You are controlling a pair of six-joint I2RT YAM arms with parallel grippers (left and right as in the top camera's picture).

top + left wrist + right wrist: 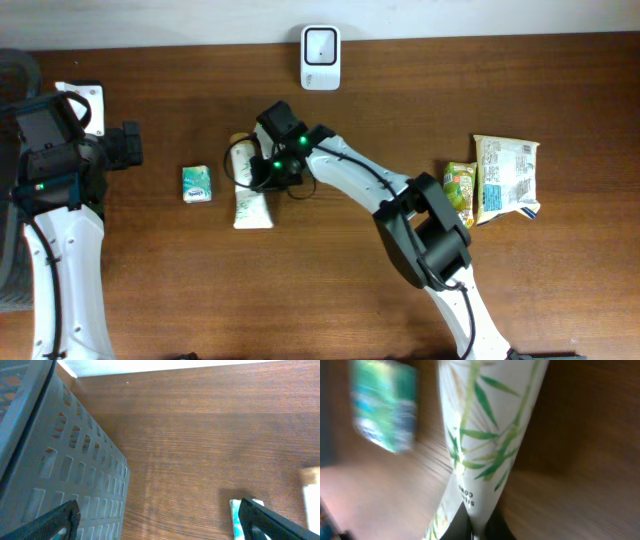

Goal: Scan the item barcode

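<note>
The tube shows its bamboo leaves (487,442) with the barcode out of sight, so next my right gripper turns the tube over and regrasps it before scanning.
The item is a white tube (252,207) printed with green bamboo leaves, lying left of the table's middle. My right gripper (263,168) is shut on the tube's body. In the right wrist view the tube (492,415) runs up from my dark fingertips (492,527), which pinch its body. A white barcode scanner (320,45) stands at the table's far edge, above the tube. My left gripper (130,146) hangs open at the far left, with nothing between its fingers (267,520).
A small teal packet (197,184) lies left of the tube and shows beside my left gripper's right finger as well (235,517). A grey slotted basket (65,465) stands at the left. Two snack bags (505,178) lie at the right.
</note>
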